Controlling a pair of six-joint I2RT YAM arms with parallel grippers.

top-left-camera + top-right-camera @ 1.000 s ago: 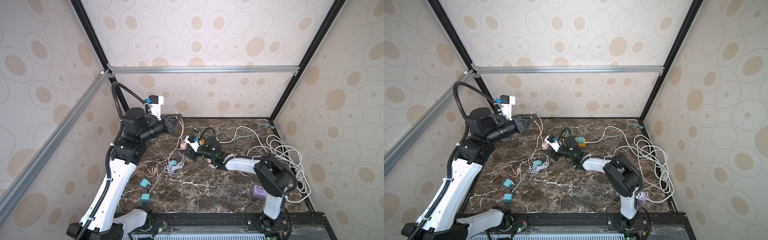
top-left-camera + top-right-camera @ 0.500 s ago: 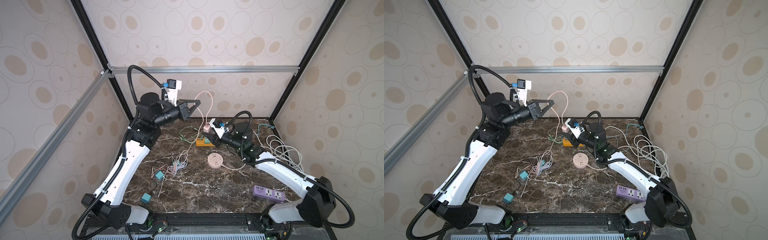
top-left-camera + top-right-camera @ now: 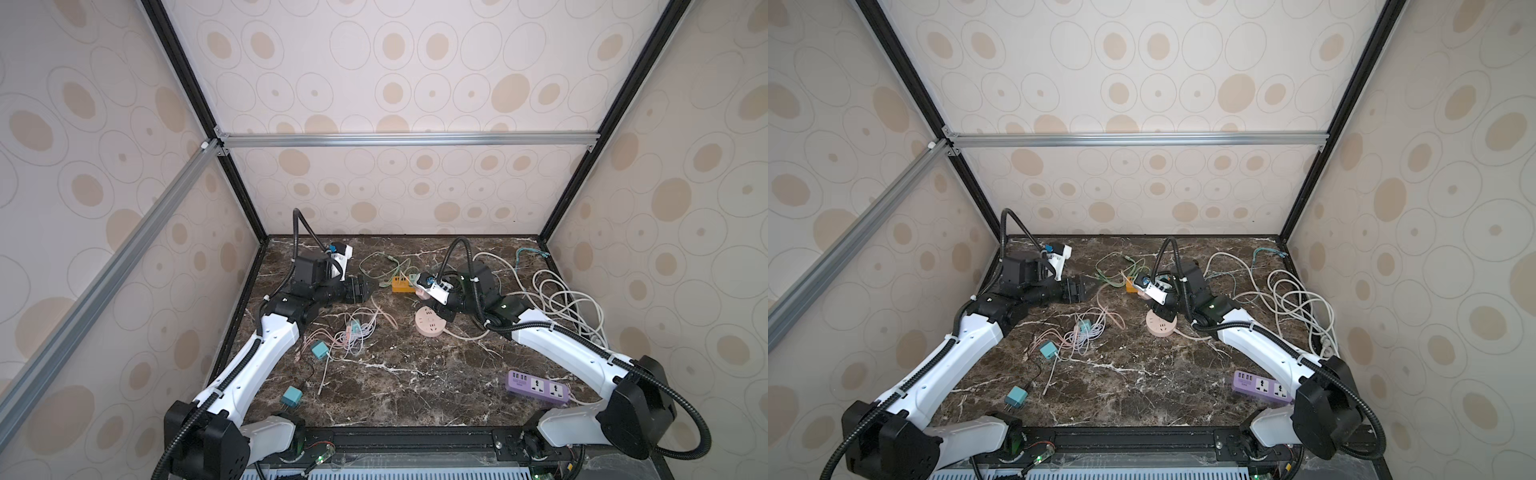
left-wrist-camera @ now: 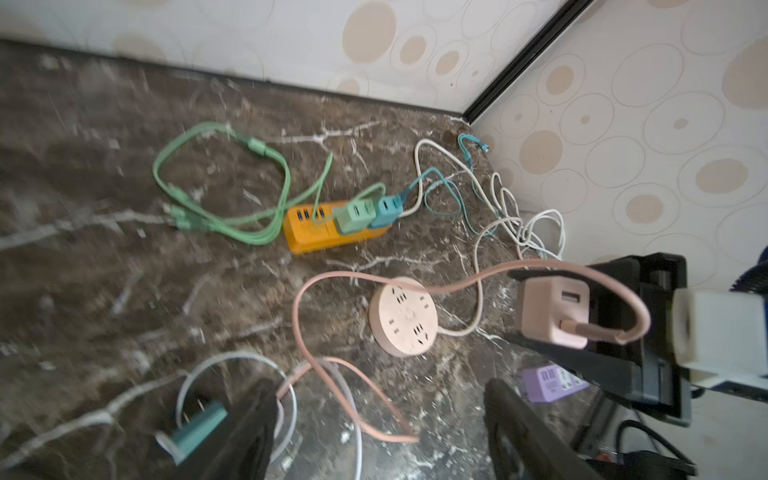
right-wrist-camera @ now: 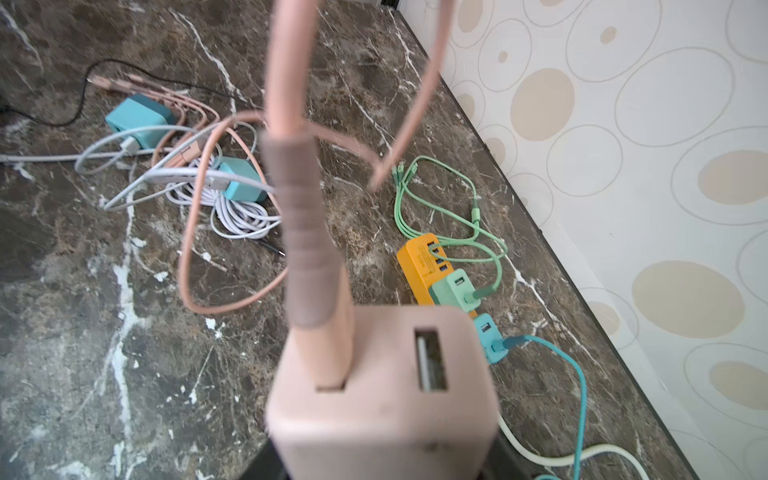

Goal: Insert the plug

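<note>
The pink cable goes into the tangle of cables, so next my left gripper takes the pink charger plug from my right gripper and lifts it up high first.
My right gripper is shut on a pink charger plug, held just above and beside the round pink socket on the marble table. The same socket shows in the left wrist view. A pink cable is plugged into the plug's USB port. It loops down to the table, and part of it lies below my left gripper. My left gripper is open and low over the table, holding nothing. The plug's prongs are hidden.
An orange power strip with a green and a teal charger in it lies behind the socket. A purple power strip sits at the front right. Teal chargers and tangled cables lie at the left. White cord coils lie along the right wall.
My left gripper has opened, let go of the pink cable and dropped low. The cable has fallen to the table. My right gripper has moved with the plug towards the round socket.
</note>
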